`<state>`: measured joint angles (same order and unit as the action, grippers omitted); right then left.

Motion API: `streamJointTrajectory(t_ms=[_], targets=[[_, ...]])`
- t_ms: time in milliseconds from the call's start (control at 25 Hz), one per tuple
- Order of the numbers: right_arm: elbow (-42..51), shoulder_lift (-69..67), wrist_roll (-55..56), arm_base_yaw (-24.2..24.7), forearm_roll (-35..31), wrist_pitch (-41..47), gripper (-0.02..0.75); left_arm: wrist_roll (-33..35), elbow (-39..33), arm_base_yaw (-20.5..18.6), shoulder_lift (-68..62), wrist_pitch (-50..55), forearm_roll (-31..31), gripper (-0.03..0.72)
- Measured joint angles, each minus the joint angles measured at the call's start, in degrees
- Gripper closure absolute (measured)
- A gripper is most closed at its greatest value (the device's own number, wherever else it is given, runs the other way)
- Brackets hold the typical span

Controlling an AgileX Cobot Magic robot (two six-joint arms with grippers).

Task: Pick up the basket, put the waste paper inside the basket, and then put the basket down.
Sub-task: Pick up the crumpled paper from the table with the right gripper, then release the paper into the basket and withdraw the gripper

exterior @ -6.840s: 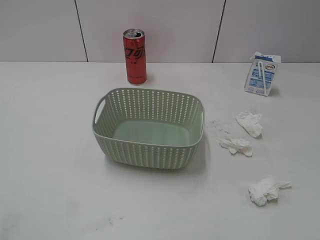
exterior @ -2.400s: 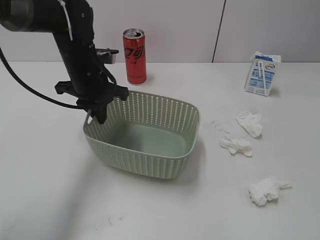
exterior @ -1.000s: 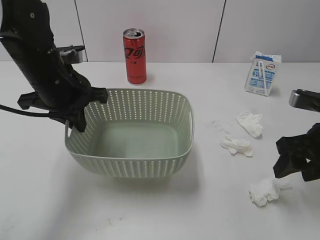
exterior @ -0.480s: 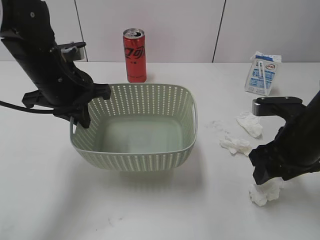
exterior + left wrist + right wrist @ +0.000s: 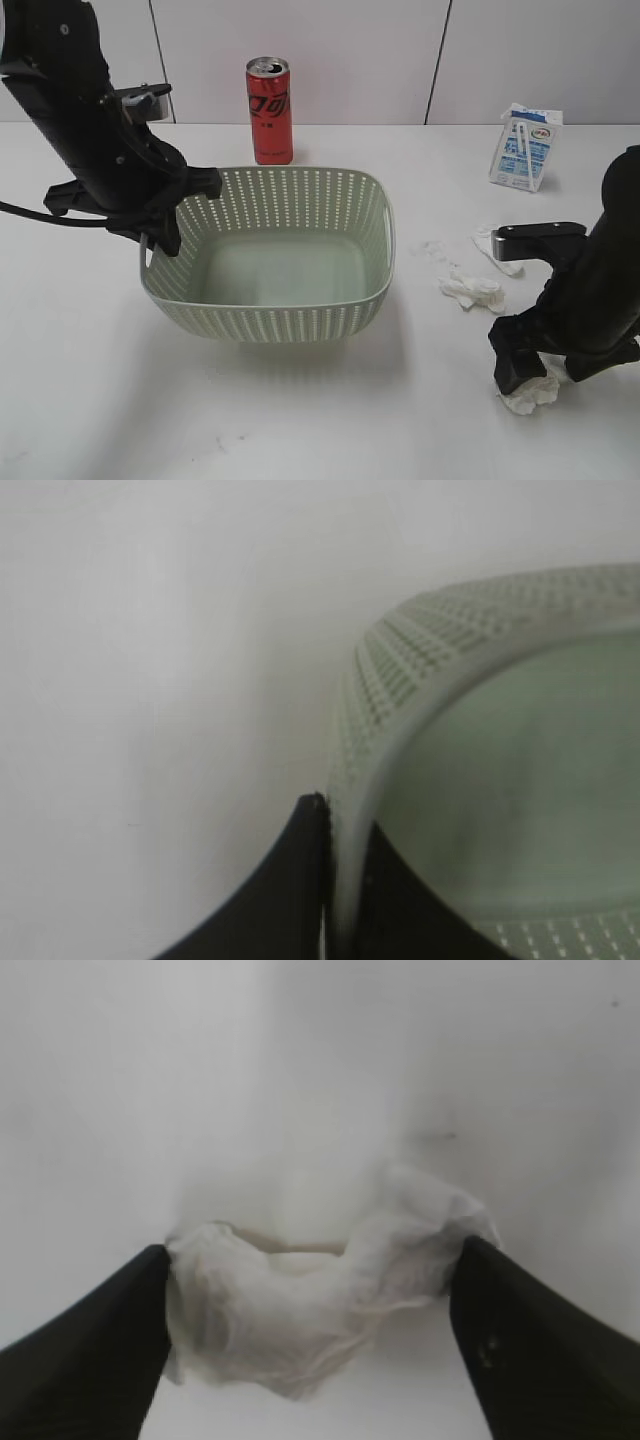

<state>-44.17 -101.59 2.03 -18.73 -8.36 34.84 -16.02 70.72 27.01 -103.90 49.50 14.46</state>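
Note:
My gripper will carry the second wad (image 5: 472, 291) to the basket, and the paper will stay bunched up instead of hanging open, because it lies scrunched in short creased folds (image 5: 486, 291).
The pale green slotted basket (image 5: 285, 322) is in the middle of the table and looks raised a little, with a shadow under it. My left gripper (image 5: 160, 236) is shut on its left rim; the left wrist view shows the jaws (image 5: 340, 830) pinching the basket wall (image 5: 400, 680). My right gripper (image 5: 545, 368) is open, low over the table, straddling the nearest waste paper wad (image 5: 525, 398). In the right wrist view the wad (image 5: 280, 1320) lies between the spread fingers (image 5: 315, 1252). Two more wads (image 5: 475, 291) (image 5: 497, 252) lie right of the basket.
A red drink can (image 5: 269, 111) stands behind the basket near the wall. A blue-and-white carton (image 5: 524, 147) stands at the back right. The right arm partly covers the farthest wad.
The right arm came in from the right and dropped over the nearest wad. The left gripper shifted the basket slightly right, then held it still.

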Motion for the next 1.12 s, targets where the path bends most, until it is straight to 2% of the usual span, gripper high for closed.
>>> streamJointTrajectory(t_ms=[120,240,360,440,520,720,840,1040,1120], targets=[[-0.3,-1.7,0.1,0.0,0.0,0.1,0.11,0.0,0.0,0.0,0.0,0.0,0.0,0.705],[-0.6,-2.1,0.2,0.0,0.6,0.5,0.193,0.0,0.0,0.0,0.0,0.0,0.0,0.705],[-0.6,-2.2,0.2,0.0,0.6,0.5,0.357,0.0,0.0,0.0,0.0,0.0,0.0,0.705],[-0.7,-2.3,0.2,0.0,0.5,0.5,0.522,0.0,0.0,0.0,0.0,0.0,0.0,0.705],[-1.2,-2.5,0.2,0.0,0.0,1.1,0.645,0.0,0.0,0.0,0.0,0.0,0.0,0.705],[-8.0,-1.1,-3.7,-2.3,-1.2,11.3,0.66,0.0,0.0,0.0,0.0,0.0,0.0,0.705],[-16.7,2.4,-5.0,-7.0,-2.6,15.3,0.66,0.0,0.0,0.0,0.0,-0.2,0.0,0.705],[-34.2,3.3,-12.6,-15.9,-7.2,15.7,0.66,0.0,0.0,0.0,0.0,-0.3,0.0,0.705],[-39.7,1.2,-14.0,-18.1,-8.0,16.1,0.66,0.0,0.0,0.0,0.0,-0.3,0.0,0.705]])
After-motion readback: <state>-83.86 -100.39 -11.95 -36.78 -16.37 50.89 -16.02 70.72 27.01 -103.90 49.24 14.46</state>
